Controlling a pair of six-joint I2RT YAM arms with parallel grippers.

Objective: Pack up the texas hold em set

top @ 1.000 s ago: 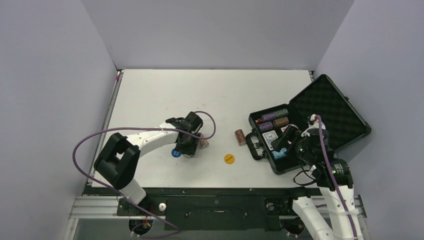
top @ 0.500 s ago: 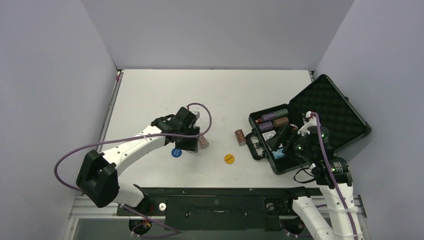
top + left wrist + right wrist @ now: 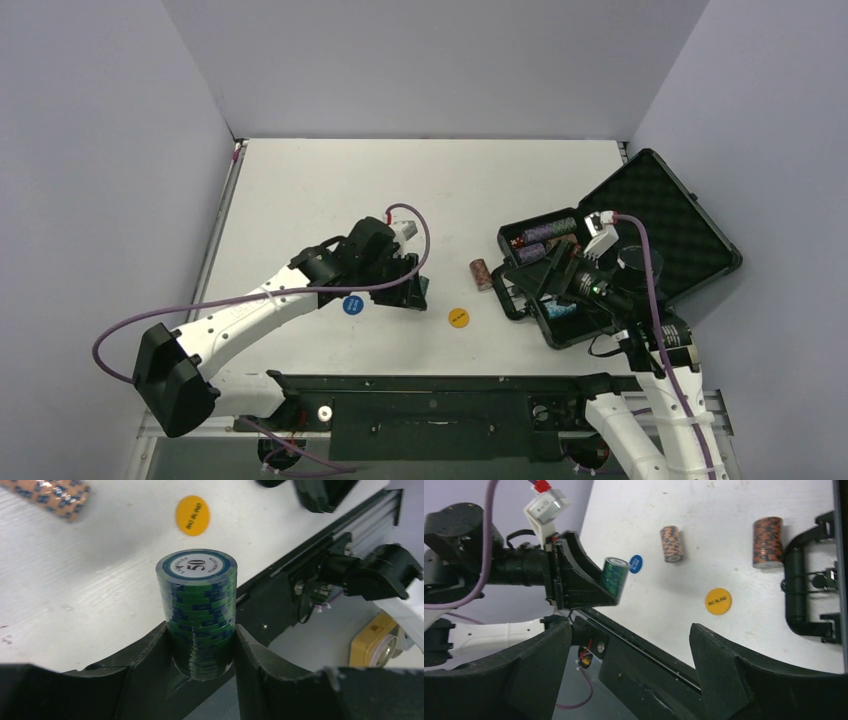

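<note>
My right gripper should keep going toward the stack [image 3: 615, 576] until its fingers close around the stack, because the green stack's marked end [image 3: 196, 566] sticks out free of my left gripper.
My left gripper [image 3: 412, 288] is shut on a green and blue stack of poker chips [image 3: 197, 605] marked 50, held off the table; the stack also shows in the right wrist view [image 3: 614, 577]. The black foam-lined case [image 3: 660, 215] lies open at the right with chip stacks [image 3: 548, 233] and cards inside. My right gripper [image 3: 553, 283] is open and empty over the case's near-left part. On the table lie a blue disc [image 3: 351, 305], a yellow disc [image 3: 458, 317], a brown chip stack [image 3: 481, 273] by the case handle, and an orange chip stack [image 3: 670, 543].
The case handle [image 3: 796, 595] sticks out toward the table's middle. The black front rail [image 3: 440, 385] runs along the near edge. Grey walls close in the table at the back and sides.
My left gripper has moved right with the green stack, now covering the orange stack from above. My right gripper has moved left and back over the case.
</note>
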